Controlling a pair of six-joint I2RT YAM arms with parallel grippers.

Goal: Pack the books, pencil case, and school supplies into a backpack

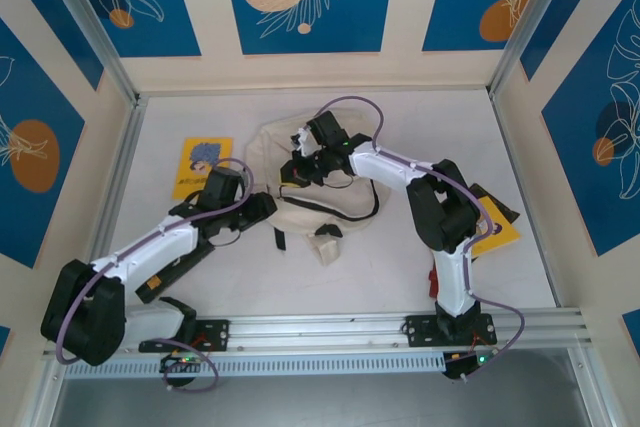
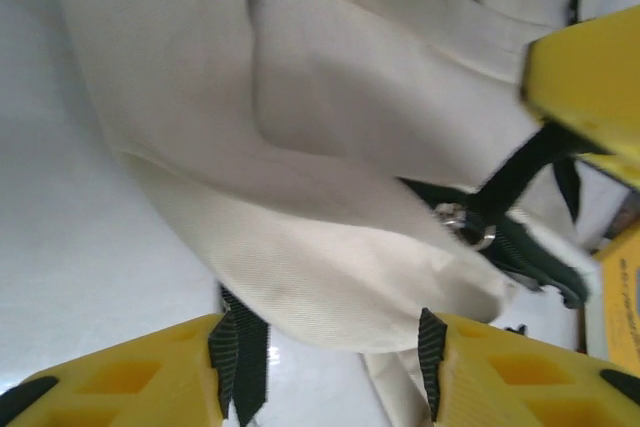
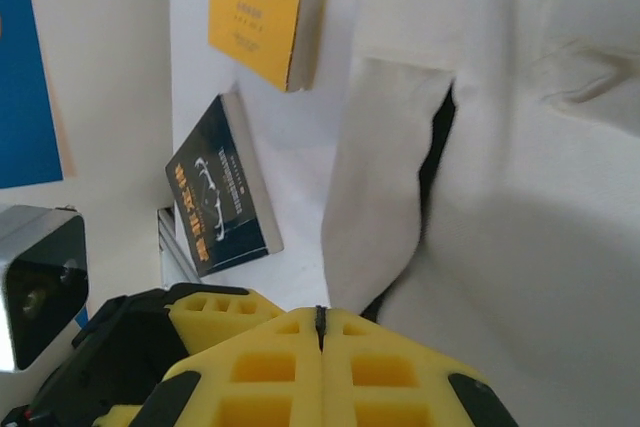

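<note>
My right gripper is on the zipper tab, and the backpack's edge is rising toward it. So next my left gripper pinches the fold next to the zipper to keep it still.
The cream-white backpack lies slumped in the middle of the table, dark straps trailing off it. My left gripper is at its left edge, jaws open, and a fold of the backpack hangs between the yellow fingers, with a dark strap against the left pad. My right gripper rests on the bag's upper part. Its pads are pressed together beside the fabric, with the black strap of the bag's zipper pull held between them. One yellow book lies left of the bag. Another yellow book and a black book lie flat.
A yellow book on a dark one lies at the right, partly under the right arm's elbow. Dark flat things sit under the left arm. Walls and metal posts close in the table on three sides.
</note>
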